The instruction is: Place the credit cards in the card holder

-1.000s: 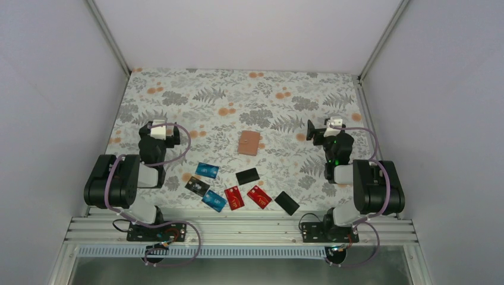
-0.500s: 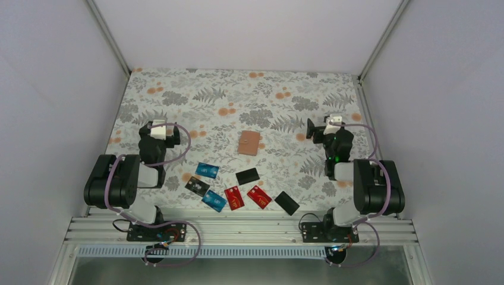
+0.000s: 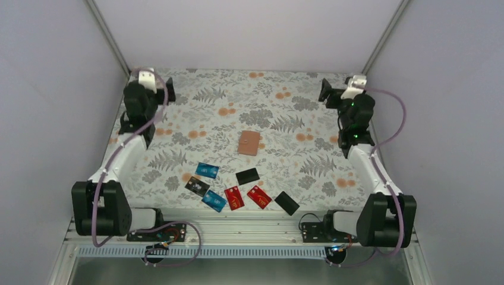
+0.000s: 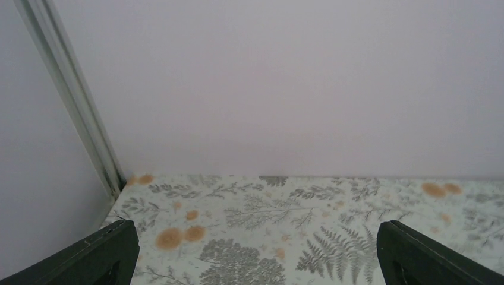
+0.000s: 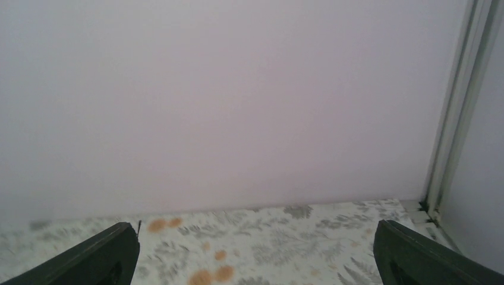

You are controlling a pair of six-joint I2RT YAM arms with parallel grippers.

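Note:
My right gripper should lift the tan card holder [image 3: 248, 142] by its side edge [image 3: 258, 144] toward my left gripper before any card goes in, because the holder lies flat and shut.
The tan card holder [image 3: 248, 143] lies shut at the middle of the fern-patterned table. Nearer the arm bases, several credit cards lie loose: a blue one [image 3: 207, 170], a black printed one [image 3: 197, 186], another blue [image 3: 213, 200], two red [image 3: 234, 198] [image 3: 259, 197], and two plain black [image 3: 247, 176] [image 3: 286, 203]. My left gripper [image 3: 169, 89] [image 4: 257, 237] hangs open near the far left corner, with only tablecloth between its fingers. Near the far right corner my right gripper [image 3: 325, 90] [image 5: 255, 237] is open and holds nothing. Neither wrist view shows a card or the holder.
Pale walls enclose the table on three sides. Aluminium posts [image 3: 110, 35] [image 3: 383, 38] run up from the far corners, close to both grippers. A metal rail [image 3: 238, 228] with the arm bases runs along the near edge.
Both arms have unfolded from their tucked pose near the front and stretched up towards the far corners. The cards and the card holder have not moved.

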